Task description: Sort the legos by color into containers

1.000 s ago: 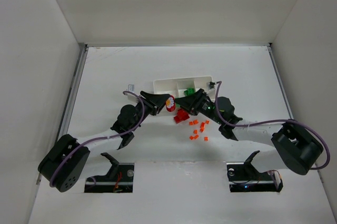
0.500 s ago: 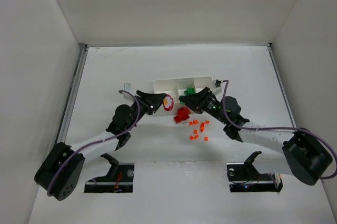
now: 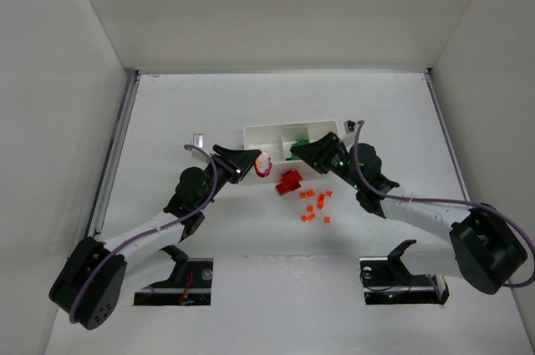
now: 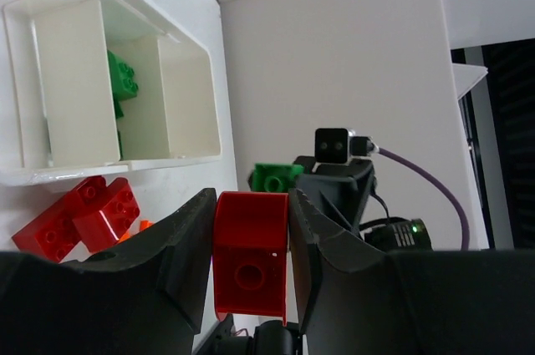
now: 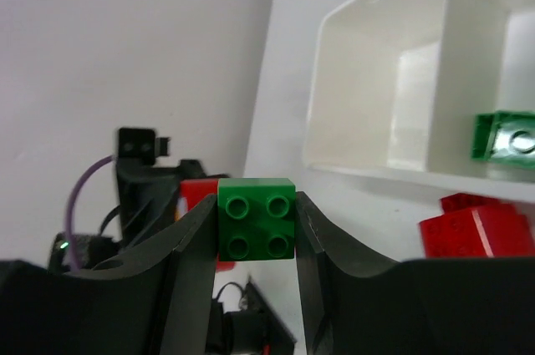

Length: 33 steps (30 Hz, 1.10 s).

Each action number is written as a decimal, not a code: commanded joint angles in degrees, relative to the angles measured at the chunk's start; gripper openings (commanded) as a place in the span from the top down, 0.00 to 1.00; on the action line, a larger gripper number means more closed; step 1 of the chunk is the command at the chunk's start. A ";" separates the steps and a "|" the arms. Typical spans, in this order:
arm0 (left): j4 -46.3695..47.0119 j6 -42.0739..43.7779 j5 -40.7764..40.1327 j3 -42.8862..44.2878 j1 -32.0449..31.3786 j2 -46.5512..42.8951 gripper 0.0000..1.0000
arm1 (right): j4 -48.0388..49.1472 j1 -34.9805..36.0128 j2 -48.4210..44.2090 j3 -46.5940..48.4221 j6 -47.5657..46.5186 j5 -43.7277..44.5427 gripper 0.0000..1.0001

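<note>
I should keep going with the green brick in my right gripper, because the middle compartment (image 3: 293,135) has green bricks (image 3: 302,143) in it and is open above. I should let the brick go over them.
My left gripper (image 3: 261,164) is shut on a red brick (image 4: 251,255) and holds it just in front of the white tray's (image 3: 276,129) left part. My right gripper (image 3: 295,153) is shut on a green brick (image 5: 256,218) at the tray's front wall, near the middle compartment. The two grippers face each other closely. In the left wrist view the tray (image 4: 125,163) holds a green brick (image 4: 121,79) in its middle compartment. The other two compartments look bare. A couple of red bricks (image 3: 289,183) and several orange bits (image 3: 316,203) lie on the table in front of the tray.
White enclosure walls (image 3: 75,121) stand on the left, right and back. The two arm bases (image 3: 180,276) sit at the near edge. The loose red bricks (image 5: 476,225) lie right below my right gripper.
Both grippers have moved a little farther from each other with their bricks. The left drifted left and the right moved toward the tray.
</note>
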 commanded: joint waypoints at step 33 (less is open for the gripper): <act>-17.31 17.29 -3.32 13.86 0.31 -2.03 0.89 | -25.35 -1.05 18.97 24.29 -25.93 18.04 0.31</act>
